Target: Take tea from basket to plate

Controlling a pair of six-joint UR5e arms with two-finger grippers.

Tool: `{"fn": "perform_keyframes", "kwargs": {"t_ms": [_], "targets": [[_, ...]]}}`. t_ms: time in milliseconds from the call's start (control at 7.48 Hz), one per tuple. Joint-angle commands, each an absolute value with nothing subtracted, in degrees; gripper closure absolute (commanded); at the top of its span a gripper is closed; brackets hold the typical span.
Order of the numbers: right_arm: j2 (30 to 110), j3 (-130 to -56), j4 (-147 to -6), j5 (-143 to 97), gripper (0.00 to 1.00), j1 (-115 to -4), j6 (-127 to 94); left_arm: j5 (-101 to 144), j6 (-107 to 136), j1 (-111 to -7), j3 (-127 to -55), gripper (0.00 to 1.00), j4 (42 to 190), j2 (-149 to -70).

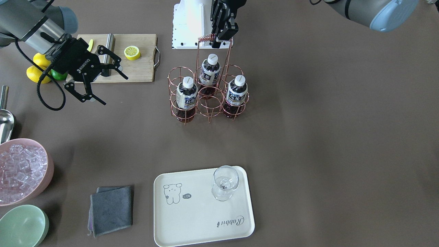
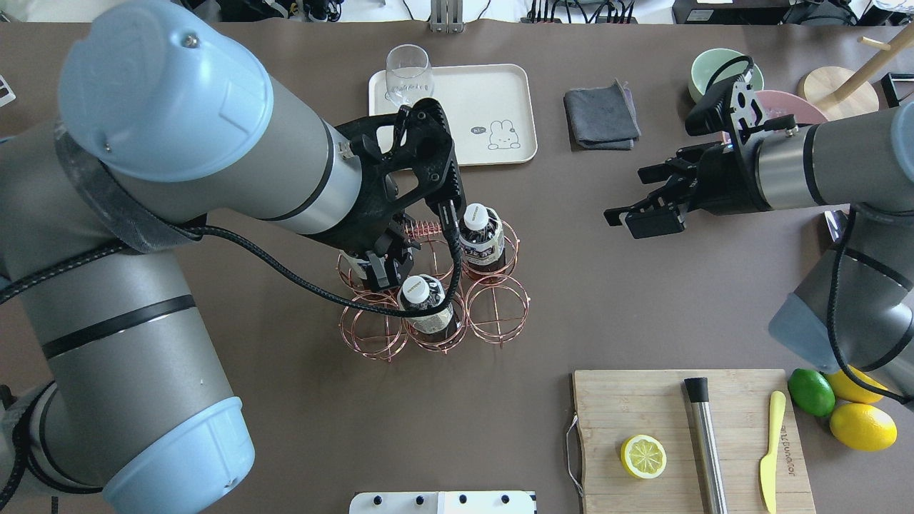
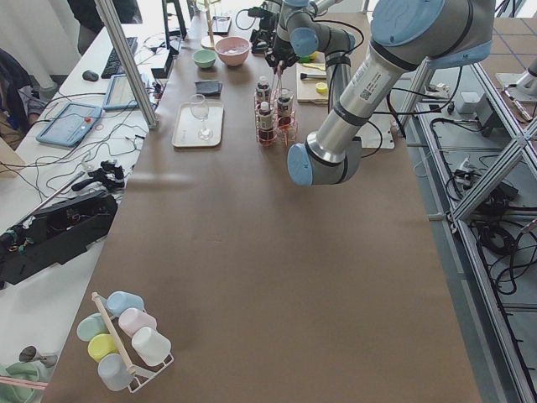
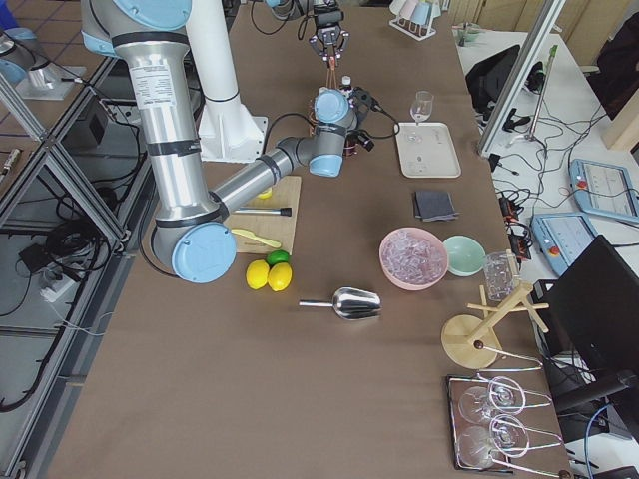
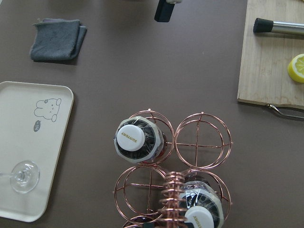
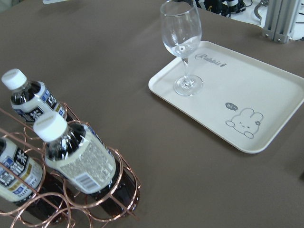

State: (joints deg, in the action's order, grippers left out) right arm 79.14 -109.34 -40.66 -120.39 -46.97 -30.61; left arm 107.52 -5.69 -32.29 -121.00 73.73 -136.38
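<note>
Stacked wire rings (image 1: pixel 235 107) go around the tea bottles (image 1: pixel 236 91), so any bottles in the basket should stay in place and move along with it when I carry the basket by its handle.
The copper wire basket (image 1: pixel 208 87) stands mid-table and holds three tea bottles (image 1: pixel 187 93) (image 1: pixel 210 70) (image 1: pixel 237 91). In the overhead view two bottles show (image 2: pixel 480 228) (image 2: pixel 423 303); the third is hidden under my left arm. My left gripper (image 1: pixel 225 37) is just above the basket, closed on the coil-wrapped handle (image 1: pixel 205 37). The cream plate (image 1: pixel 202 219) lies at the table's far side with a clear glass (image 1: pixel 224 183) on it. My right gripper (image 1: pixel 115 90) is open and empty, well off to the basket's side.
A cutting board (image 1: pixel 137 68) with a lemon half (image 1: pixel 132 53), a steel muddler and a yellow knife lies near the right arm. Lemons and a lime (image 1: pixel 41 72), a pink bowl of ice (image 1: pixel 24 171), a green bowl (image 1: pixel 22 226) and a grey cloth (image 1: pixel 111 209) sit nearby.
</note>
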Motion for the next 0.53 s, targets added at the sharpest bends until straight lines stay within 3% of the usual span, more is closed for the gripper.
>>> {"fn": "perform_keyframes", "kwargs": {"t_ms": [0, 401], "targets": [[76.30, -109.34, -33.77, -109.46, 0.00, -39.04, -31.38, 107.49, -5.63, -30.76, -120.67, 1.00, 73.92, -135.97], [72.43, -109.42, -33.84, -101.19, 0.00, -32.72, -31.12, 107.49, -5.63, -30.15, -120.67, 1.00, 73.92, -135.97]]}}
